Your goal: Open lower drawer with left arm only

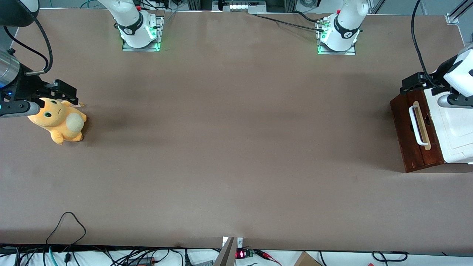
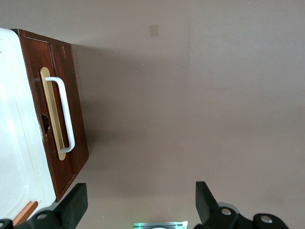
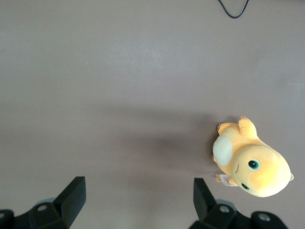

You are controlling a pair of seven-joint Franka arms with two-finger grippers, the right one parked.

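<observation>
My gripper will make only the handle's panel (image 2: 38,57) slide straight out as a drawer when it pulls, because a seam (image 2: 53,58) divides the dark front beside the white handle.
The lower drawer (image 1: 403,127) is a dark red-brown wooden front on a cabinet at the working arm's end of the table. It looks shut, flush with the cabinet. Its white loop handle (image 1: 415,125) sits on a tan strip. My left gripper (image 1: 409,85) hangs above the cabinet's corner farther from the front camera, apart from the handle. In the left wrist view the gripper (image 2: 139,193) is open and empty over bare table, with the drawer front (image 2: 76,124) and handle (image 2: 64,112) beside it.
The white cabinet top (image 1: 458,129) lies under the left arm; a copper-coloured bar (image 2: 26,212) shows on it. An orange plush toy (image 1: 59,122) lies toward the parked arm's end. Cables (image 1: 66,225) trail at the table edge nearest the front camera.
</observation>
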